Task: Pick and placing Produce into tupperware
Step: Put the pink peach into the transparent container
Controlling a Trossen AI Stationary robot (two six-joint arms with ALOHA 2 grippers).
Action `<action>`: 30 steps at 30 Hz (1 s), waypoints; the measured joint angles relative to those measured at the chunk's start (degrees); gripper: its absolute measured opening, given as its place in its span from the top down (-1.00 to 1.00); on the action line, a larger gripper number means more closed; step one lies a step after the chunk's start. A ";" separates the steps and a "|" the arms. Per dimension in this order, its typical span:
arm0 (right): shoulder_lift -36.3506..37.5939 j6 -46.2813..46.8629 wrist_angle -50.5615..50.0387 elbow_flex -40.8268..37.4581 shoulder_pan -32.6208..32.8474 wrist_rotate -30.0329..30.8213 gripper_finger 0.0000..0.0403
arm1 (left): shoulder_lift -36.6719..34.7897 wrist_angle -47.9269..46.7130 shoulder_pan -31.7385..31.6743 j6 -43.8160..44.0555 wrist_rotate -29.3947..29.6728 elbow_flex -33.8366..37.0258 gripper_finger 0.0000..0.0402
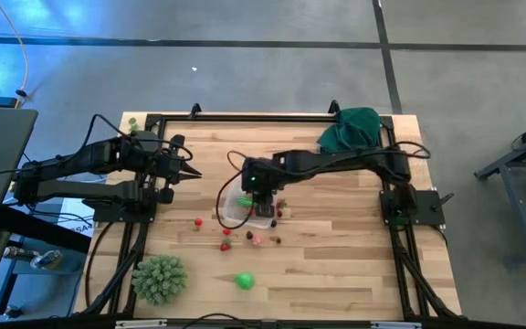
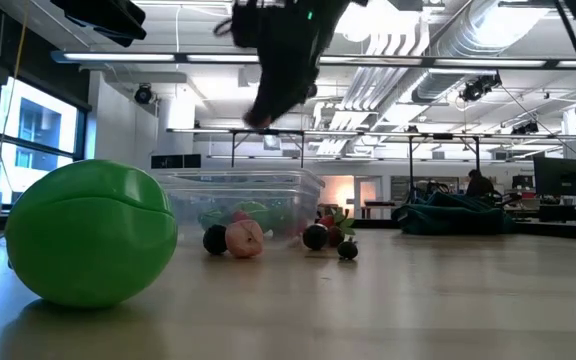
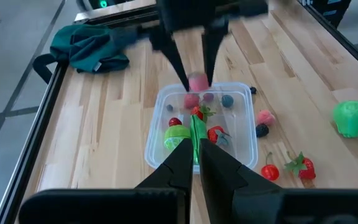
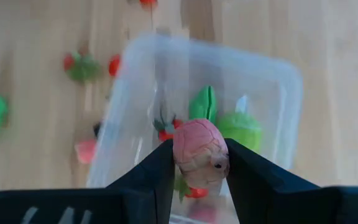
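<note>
The pink piece [image 4: 201, 150] is hanging clear of the tupperware's sides. My right gripper goes on lowering it until it gets close to the produce inside [image 3: 185, 116], then lets go of it.
The clear tupperware [image 1: 241, 210] stands mid-table with several green and red produce pieces inside [image 3: 178, 132]. My right gripper [image 4: 199, 163] hovers over it, shut on a pink, wrinkled produce piece [image 4: 199, 149]. More produce lies loose on the wood: red and pink pieces [image 1: 226, 239] near the container and a round green one [image 1: 244, 281] toward the near edge. My left gripper [image 1: 193, 174] is shut and empty, held above the table at the left, pointing toward the tupperware [image 3: 201, 127]. My right gripper pinches the pink piece by two opposite sides [image 4: 180, 155] between its two fingers [image 3: 174, 59]. The fingers slant steeply down from above. The piece is lifted clear and hangs over the open tupperware [image 4: 210, 106].
A large spiky pale-green ball [image 1: 160, 278] sits at the near left corner. A dark green cloth [image 1: 350, 130] lies at the far right corner. A black frame rail [image 1: 245, 116] runs along the table's far edge. Bare wood [image 1: 354, 265] stretches to the near right.
</note>
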State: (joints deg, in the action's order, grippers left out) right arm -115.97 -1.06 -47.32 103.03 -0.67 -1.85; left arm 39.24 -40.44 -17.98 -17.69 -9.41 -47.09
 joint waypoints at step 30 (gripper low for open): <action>-10.99 3.88 -4.73 -0.01 -2.66 3.30 0.42 | 0.00 0.01 0.00 0.00 0.00 0.00 0.91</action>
State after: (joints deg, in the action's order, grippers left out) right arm -126.96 2.82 -52.06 103.02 -3.33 1.45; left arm 39.24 -40.42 -17.98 -17.69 -9.41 -47.09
